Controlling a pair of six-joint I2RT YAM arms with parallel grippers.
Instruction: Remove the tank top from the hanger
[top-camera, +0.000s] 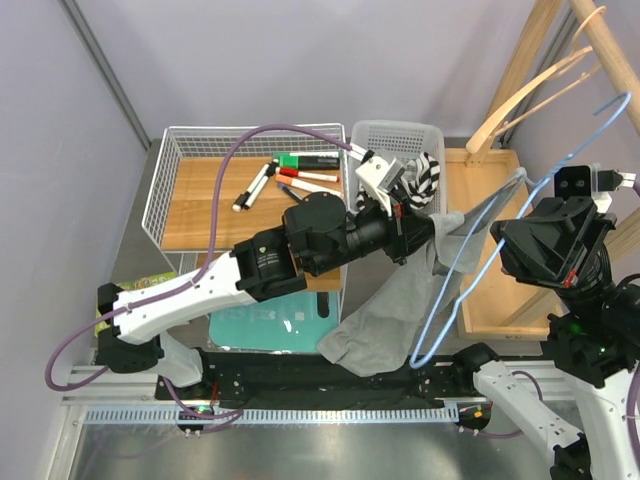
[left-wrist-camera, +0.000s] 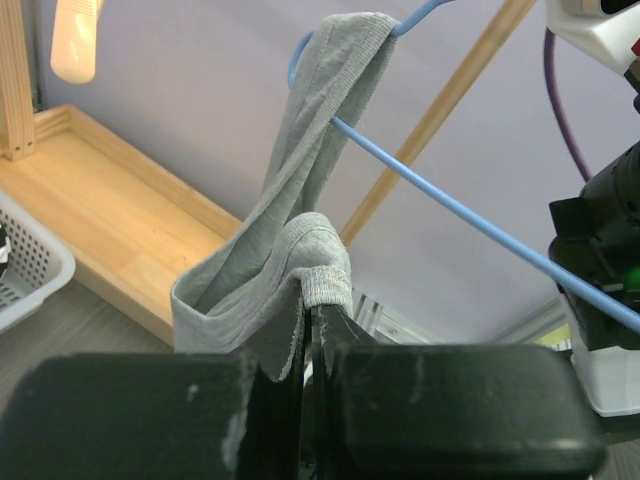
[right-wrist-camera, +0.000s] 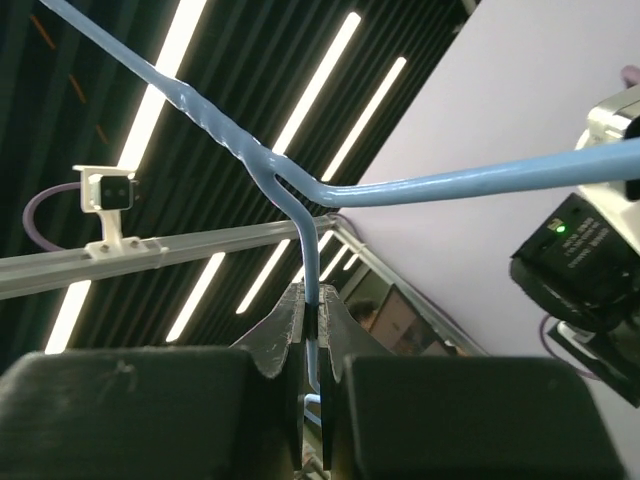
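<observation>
The grey tank top's strap (top-camera: 510, 188) is looped over the hanger's shoulder, so my left gripper should move outward and to the right while my right gripper tilts the blue wire hanger (top-camera: 462, 297) out of the strap.
The grey tank top (top-camera: 395, 300) hangs from the blue wire hanger (top-camera: 462, 262) and drapes down onto the black base rail. One strap is still looped over the hanger's shoulder (left-wrist-camera: 345, 60). My left gripper (top-camera: 432, 228) is shut on the other strap's hem (left-wrist-camera: 325, 283), pulled off to the side of the hanger bar. My right gripper (top-camera: 520, 232) is shut on one of the hanger's shoulders (right-wrist-camera: 312, 300) and holds the hanger up in the air, hook end pointing up and right.
A wire basket (top-camera: 180, 170) with markers on a wooden board stands at the back left. A white plastic basket (top-camera: 372, 135) holds a striped cloth. A wooden rack (top-camera: 520, 80) with wooden hangers stands at the right. A teal mat (top-camera: 262, 325) lies under my left arm.
</observation>
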